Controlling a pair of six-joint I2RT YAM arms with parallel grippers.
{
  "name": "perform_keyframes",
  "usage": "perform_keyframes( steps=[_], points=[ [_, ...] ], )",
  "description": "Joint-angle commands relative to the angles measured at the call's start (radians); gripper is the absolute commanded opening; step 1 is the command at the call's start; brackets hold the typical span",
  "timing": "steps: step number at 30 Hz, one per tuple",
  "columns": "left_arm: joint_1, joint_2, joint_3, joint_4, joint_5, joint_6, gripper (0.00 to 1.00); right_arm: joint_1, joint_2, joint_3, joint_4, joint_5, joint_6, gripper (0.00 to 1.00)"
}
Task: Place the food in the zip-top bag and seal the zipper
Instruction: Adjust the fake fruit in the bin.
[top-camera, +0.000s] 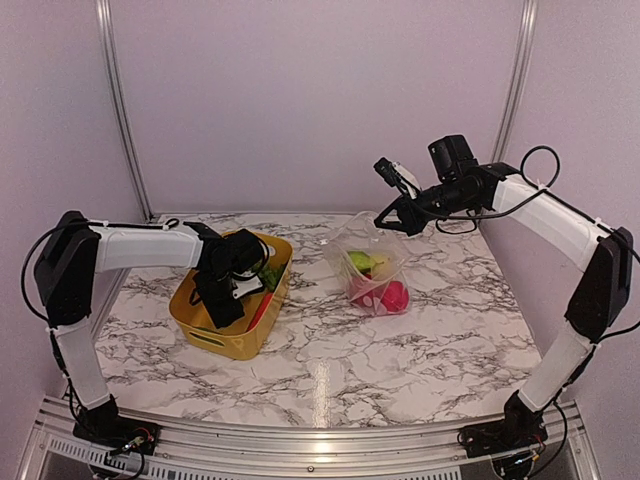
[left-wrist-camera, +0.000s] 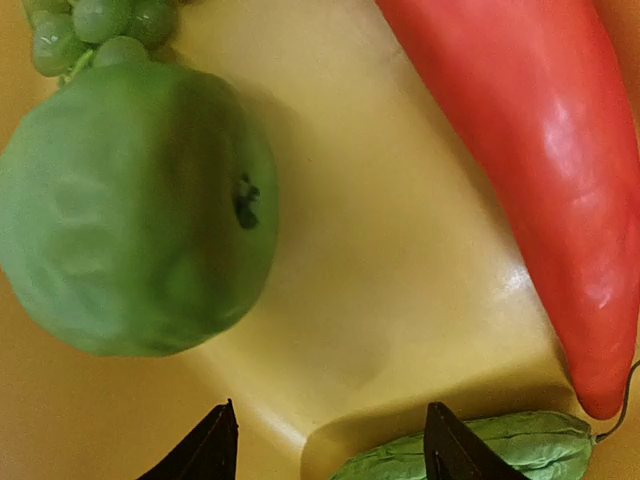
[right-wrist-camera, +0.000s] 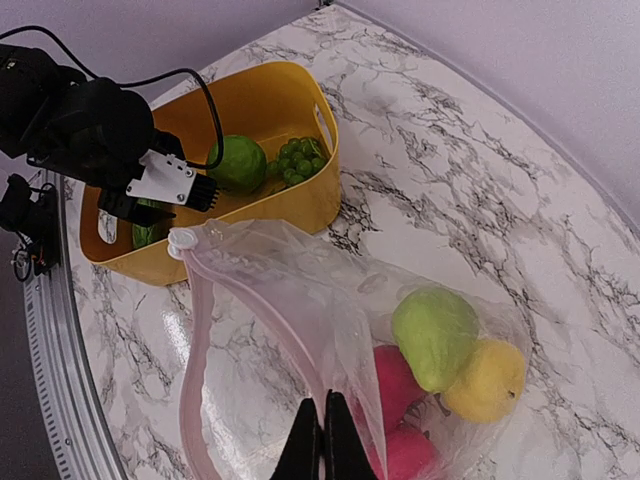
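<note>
The green pod (left-wrist-camera: 535, 440) lies crooked under a finger of my left gripper. Next, I back away and put my fingers on both sides of the green round fruit (left-wrist-camera: 145, 210) first.
The clear zip-top bag (top-camera: 372, 268) stands on the marble table, its mouth held up by my right gripper (right-wrist-camera: 323, 440), which is shut on the pink zipper strip (right-wrist-camera: 200, 330). Inside the bag lie a light green fruit (right-wrist-camera: 435, 336), a yellow fruit (right-wrist-camera: 485, 382) and red pieces (right-wrist-camera: 395, 385). My left gripper (left-wrist-camera: 330, 445) is open, low inside the yellow bin (top-camera: 232, 296). A green round fruit (left-wrist-camera: 135, 210), green grapes (left-wrist-camera: 90, 30), a red pepper (left-wrist-camera: 530, 170) and a green pod (left-wrist-camera: 500, 455) lie under it.
The yellow bin stands left of the bag; its wall (right-wrist-camera: 270, 215) is close to the bag's mouth. Marble table (top-camera: 330, 360) extends in front of both. Purple walls enclose the back and sides.
</note>
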Motion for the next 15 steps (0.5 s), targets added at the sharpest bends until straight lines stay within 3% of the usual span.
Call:
perform_keyframes(
  steps=[1,8,15],
  points=[
    [0.005,-0.008,0.067,0.023,-0.074,-0.017,0.65,0.002,-0.018,0.001,0.006,0.008,-0.011,0.0],
    [0.008,-0.066,0.098,-0.051,0.087,0.058,0.69,0.002,-0.017,-0.005,0.007,0.012,-0.014,0.0],
    [0.018,-0.125,-0.023,-0.076,0.128,0.136,0.72,0.002,-0.01,-0.005,0.008,0.002,-0.012,0.0]
  ],
)
